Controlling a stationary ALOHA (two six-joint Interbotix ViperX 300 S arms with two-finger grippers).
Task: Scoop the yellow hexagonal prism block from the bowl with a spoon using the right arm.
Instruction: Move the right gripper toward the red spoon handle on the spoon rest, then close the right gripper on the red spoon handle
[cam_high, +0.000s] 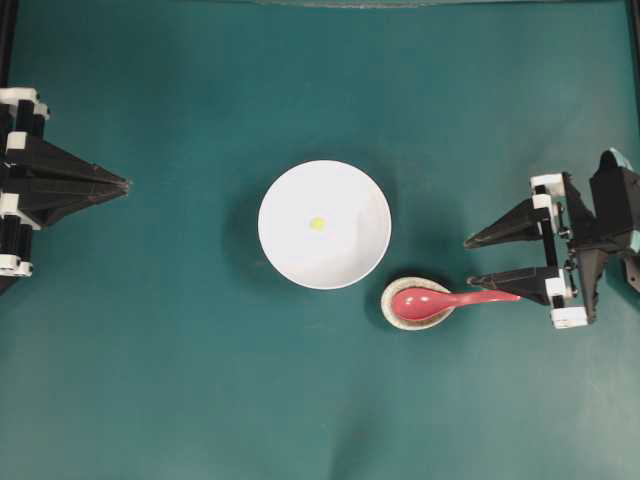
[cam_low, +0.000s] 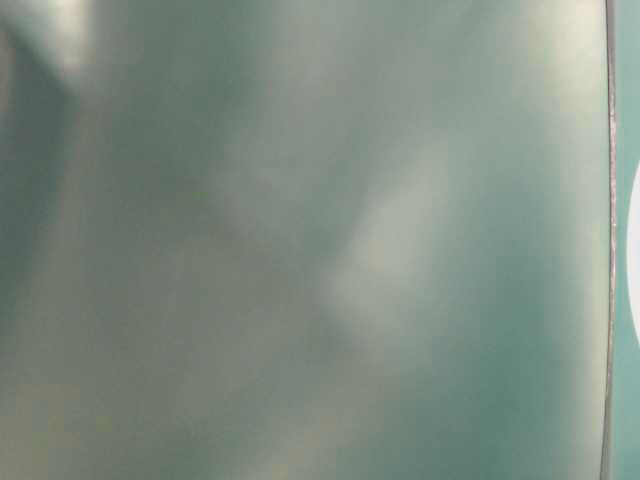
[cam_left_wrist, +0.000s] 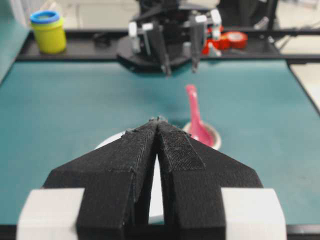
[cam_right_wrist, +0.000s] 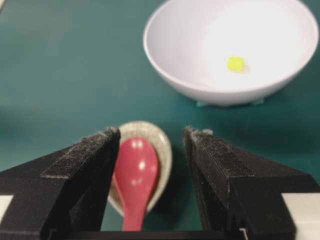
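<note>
The yellow block (cam_high: 317, 224) lies mid-floor in the smooth white bowl (cam_high: 293, 212), so the block will slide ahead to the wall when I push the spoon.
The white bowl (cam_high: 285, 190) stands mid-table with the tiny yellow hexagonal prism block (cam_high: 317, 223) lying inside it. The red-pink spoon (cam_high: 440, 300) rests with its scoop in a small speckled dish (cam_high: 392, 312), its handle pointing right. My right gripper (cam_high: 470, 262) is open beside the handle's end, and its lower finger lies along the handle. In the right wrist view the spoon (cam_right_wrist: 135, 170) sits between the spread jaws of that gripper (cam_right_wrist: 152, 132), close to the left finger, with bowl (cam_right_wrist: 165, 65) and block (cam_right_wrist: 235, 63) beyond. My left gripper (cam_high: 125, 184) is shut and empty at the far left.
The speckled dish (cam_right_wrist: 164, 145) sits just right of and below the bowl. In the left wrist view a yellow tub with a blue lid (cam_left_wrist: 47, 30) and red tape rolls (cam_left_wrist: 232, 39) lie beyond the table's far edge. The table-level view is mostly a teal blur.
</note>
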